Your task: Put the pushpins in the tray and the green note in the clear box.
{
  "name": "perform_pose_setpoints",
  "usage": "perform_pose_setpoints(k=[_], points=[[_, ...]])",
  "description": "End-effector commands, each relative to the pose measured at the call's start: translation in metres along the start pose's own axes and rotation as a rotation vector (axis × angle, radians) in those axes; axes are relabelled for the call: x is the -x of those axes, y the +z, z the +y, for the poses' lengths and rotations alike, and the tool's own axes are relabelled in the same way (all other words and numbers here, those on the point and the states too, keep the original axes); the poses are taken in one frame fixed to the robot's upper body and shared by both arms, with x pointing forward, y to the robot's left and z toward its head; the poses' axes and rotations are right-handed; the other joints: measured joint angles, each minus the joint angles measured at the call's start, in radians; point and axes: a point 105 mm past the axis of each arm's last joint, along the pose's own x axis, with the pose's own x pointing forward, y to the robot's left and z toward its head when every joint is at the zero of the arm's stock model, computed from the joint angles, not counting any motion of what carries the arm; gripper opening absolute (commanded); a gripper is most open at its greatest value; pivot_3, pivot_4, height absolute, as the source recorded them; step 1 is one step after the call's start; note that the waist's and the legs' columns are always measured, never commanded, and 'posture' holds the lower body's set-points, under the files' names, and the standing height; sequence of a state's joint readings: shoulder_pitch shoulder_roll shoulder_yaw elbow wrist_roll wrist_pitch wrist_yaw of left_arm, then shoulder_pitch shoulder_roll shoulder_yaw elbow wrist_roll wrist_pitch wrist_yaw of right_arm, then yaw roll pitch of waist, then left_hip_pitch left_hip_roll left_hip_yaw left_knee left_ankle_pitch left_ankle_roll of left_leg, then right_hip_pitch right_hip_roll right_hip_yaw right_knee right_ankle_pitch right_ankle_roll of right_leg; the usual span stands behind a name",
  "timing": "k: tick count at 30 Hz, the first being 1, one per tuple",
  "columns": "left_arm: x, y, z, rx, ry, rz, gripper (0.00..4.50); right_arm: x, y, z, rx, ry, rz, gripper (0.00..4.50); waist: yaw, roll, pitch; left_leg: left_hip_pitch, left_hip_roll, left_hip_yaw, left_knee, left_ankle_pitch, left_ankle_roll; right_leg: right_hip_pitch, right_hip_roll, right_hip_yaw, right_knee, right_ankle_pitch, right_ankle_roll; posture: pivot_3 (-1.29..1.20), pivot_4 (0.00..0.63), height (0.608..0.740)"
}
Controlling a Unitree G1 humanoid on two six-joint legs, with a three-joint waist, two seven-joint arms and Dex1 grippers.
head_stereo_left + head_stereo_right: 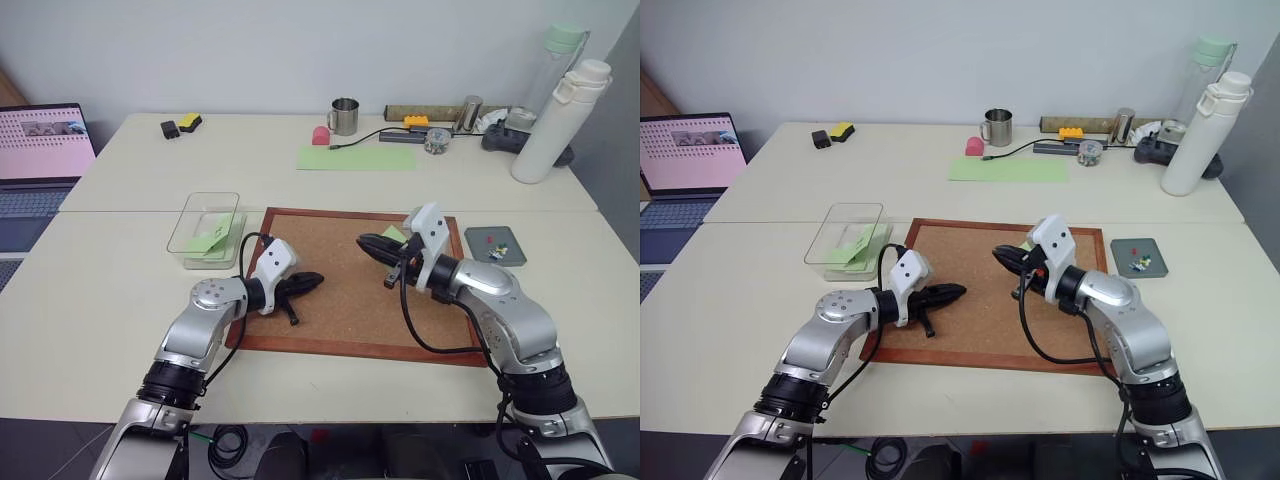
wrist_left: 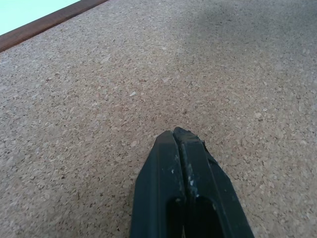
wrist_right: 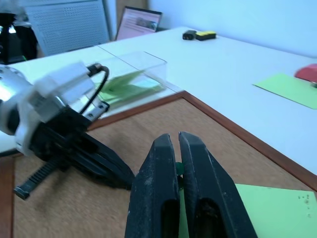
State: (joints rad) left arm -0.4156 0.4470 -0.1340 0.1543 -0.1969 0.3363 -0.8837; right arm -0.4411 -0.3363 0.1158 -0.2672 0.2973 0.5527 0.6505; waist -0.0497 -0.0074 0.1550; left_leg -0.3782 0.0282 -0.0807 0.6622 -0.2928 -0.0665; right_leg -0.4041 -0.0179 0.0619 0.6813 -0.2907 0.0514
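Observation:
The green note is hanging on the pushpin in my right gripper [image 3: 180,169]. Next, my left gripper pulls the note [image 3: 277,209] away from the pushpin before the pushpin moves to the tray.
My right gripper [image 3: 174,136] hangs above the cork board [image 1: 340,300], shut on a tiny green pushpin that peeks out between its fingers. Just below and behind it, a light green note [image 3: 270,208] hangs in the air from the pin [image 1: 393,233]. My left gripper [image 1: 318,279] is shut with nothing in it, its tips low over the bare cork at the board's left. The clear box [image 1: 200,212] stands left of the board with green paper [image 1: 208,240] inside. The dark grey tray [image 1: 480,258] sits right of the board and holds a few pushpins [image 1: 497,245].
A large pale green sheet [image 1: 355,157], a metal mug [image 1: 344,116] and a pink thing [image 1: 320,135] lie at the back. A white bottle [image 1: 555,120] stands far right. An open laptop [image 1: 40,150] is at the far left.

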Motion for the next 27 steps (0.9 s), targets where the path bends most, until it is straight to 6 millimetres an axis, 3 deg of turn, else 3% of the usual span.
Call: perform_pose_setpoints(k=[1, 3, 10, 15, 27], points=[[-0.001, 0.037, 0.002, 0.179, -0.049, -0.166, 0.38, 0.002, 0.023, -0.002, 0.165, 0.026, -0.041, 0.0, 0.003, -0.001, 0.001, 0.0, 0.0, 0.0, 0.0, 0.0, 0.0, 0.0, 0.0, 0.0, 0.0, 0.0, 0.0, 0.0, 0.15, 0.74], [0.001, 0.058, 0.003, 0.253, -0.082, -0.239, 0.7, 0.003, 0.021, 0.002, 0.245, 0.07, -0.014, 0.0, 0.007, -0.003, 0.002, -0.002, 0.0, 0.0, 0.001, 0.0, 0.0, 0.0, 0.0, -0.001, 0.0, 0.0, 0.0, 0.0, 0.15, 0.74], [0.005, 0.101, -0.002, 0.352, -0.195, -0.345, 2.03, 0.019, -0.01, 0.023, 0.665, 0.33, 0.145, 0.0, 0.006, -0.005, 0.003, -0.002, 0.0, 0.0, 0.001, 0.0, 0.0, -0.001, -0.001, -0.001, -0.001, 0.0, 0.0, 0.0, 0.15, 0.74], [-0.003, 0.104, -0.008, 0.398, -0.238, -0.315, 3.01, 0.023, -0.015, 0.031, 0.793, 0.447, 0.138, 0.0, 0.005, -0.006, 0.004, -0.002, 0.0, 0.0, 0.001, 0.0, 0.0, -0.001, 0.0, -0.001, -0.001, 0.0, 0.0, 0.0, 0.15, 0.74], [-0.002, 0.112, -0.033, 0.533, -0.423, -0.298, 3.01, 0.012, -0.006, 0.039, 0.88, 0.495, 0.086, 0.0, 0.006, -0.006, 0.004, -0.002, 0.0, 0.0, 0.001, 0.002, -0.003, -0.001, -0.001, -0.001, -0.001, 0.0, 0.0, 0.0, 0.15, 0.74]])
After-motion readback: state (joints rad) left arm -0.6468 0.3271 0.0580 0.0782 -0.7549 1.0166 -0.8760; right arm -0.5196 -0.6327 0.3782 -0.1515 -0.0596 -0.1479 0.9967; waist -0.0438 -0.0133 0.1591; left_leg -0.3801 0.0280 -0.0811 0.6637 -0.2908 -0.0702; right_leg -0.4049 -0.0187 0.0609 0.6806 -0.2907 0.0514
